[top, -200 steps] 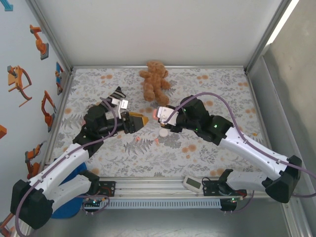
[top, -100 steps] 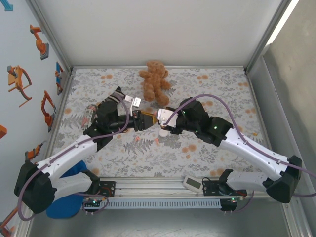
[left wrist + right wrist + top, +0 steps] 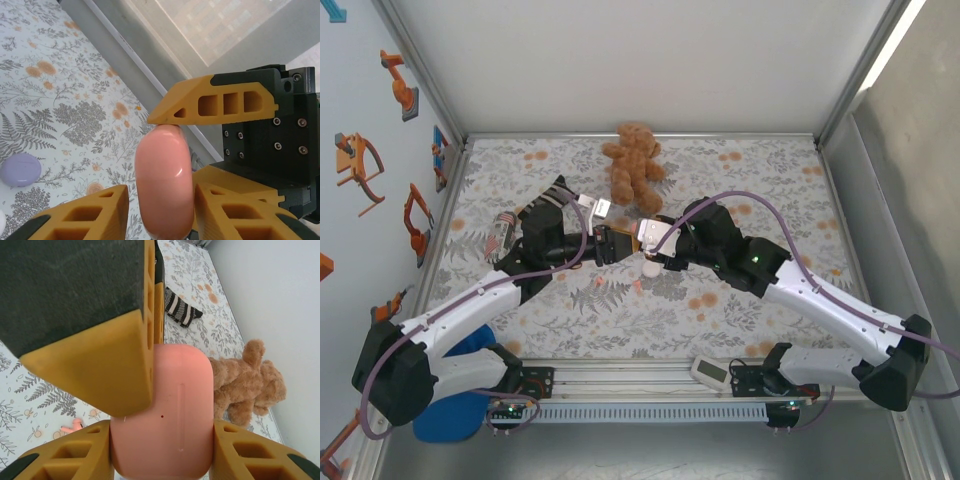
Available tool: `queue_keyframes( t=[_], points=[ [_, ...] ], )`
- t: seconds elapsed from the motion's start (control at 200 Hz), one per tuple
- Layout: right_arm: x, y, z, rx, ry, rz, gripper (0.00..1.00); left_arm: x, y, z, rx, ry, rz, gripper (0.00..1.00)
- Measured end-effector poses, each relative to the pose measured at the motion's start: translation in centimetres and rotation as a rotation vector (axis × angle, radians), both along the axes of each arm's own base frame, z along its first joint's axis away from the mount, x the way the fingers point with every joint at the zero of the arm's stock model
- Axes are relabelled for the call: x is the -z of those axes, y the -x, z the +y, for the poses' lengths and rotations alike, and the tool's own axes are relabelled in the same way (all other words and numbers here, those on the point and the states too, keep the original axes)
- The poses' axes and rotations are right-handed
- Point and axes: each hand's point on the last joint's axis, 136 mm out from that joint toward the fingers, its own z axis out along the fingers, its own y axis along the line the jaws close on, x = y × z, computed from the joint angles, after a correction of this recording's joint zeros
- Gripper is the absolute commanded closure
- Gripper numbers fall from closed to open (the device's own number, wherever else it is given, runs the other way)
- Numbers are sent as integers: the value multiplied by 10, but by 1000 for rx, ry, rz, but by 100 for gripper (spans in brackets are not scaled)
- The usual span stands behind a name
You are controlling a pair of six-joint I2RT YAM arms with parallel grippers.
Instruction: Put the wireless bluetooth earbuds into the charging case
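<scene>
The robot's right gripper is holding the charging case shut (image 3: 165,182), so the left gripper should first take the charging case's flat sides (image 3: 170,415) to let the right gripper open its lid.
A salmon-pink charging case (image 3: 638,233) hangs above the mat's middle, lid shut. My right gripper (image 3: 647,247) is shut on it, one finger on each narrow side (image 3: 161,440). In the left wrist view the case (image 3: 165,175) shows edge-on. My left gripper (image 3: 158,202) straddles it, jaws drawn in over its flat faces with a slim gap on each side, wider on the left. In the right wrist view one left finger (image 3: 95,355) lies over the case's (image 3: 180,405) face. A salmon-pink earbud (image 3: 638,286) lies on the mat (image 3: 740,300) below, and shows as a blur (image 3: 70,427).
A brown teddy bear (image 3: 633,165) lies just behind the grippers. A striped black-and-white cloth (image 3: 557,190) sits at the back left. A small white round case (image 3: 648,268) rests under the right gripper, and a lilac rounded piece (image 3: 20,170) lies on the mat nearby.
My left arm has swung right to the case held by the right gripper, and its jaws have narrowed from wide open to close around the case. The right arm has barely moved.
</scene>
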Motion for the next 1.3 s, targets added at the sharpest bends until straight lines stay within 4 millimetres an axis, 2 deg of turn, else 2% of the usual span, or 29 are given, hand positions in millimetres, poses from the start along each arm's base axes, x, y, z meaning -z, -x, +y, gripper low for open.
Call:
queue_keyframes(
  t=[0.19, 0.265, 0.481, 0.711, 0.901, 1.092, 1.297],
  points=[
    [2, 0, 1, 0, 5, 4, 66, 0, 1, 0, 4, 1, 0, 72],
    [2, -1, 1, 2, 4, 6, 62, 0, 1, -1, 5, 2, -1, 75],
    [2, -1, 0, 11, -1, 14, 46, -1, 1, -1, 6, 4, -4, 84],
    [0, 5, -1, 16, -54, 43, 20, -4, -4, 2, -31, 7, -38, 93],
    [-16, 18, -5, -2, -183, 53, 1, -6, -3, 14, -86, 12, -105, 98],
    [-28, 23, -15, 0, -341, 89, 0, -9, -2, 29, -157, 17, -189, 100],
    [-28, 12, -27, 50, -544, 217, 1, -12, 5, 44, -204, 42, -300, 100]
  ],
)
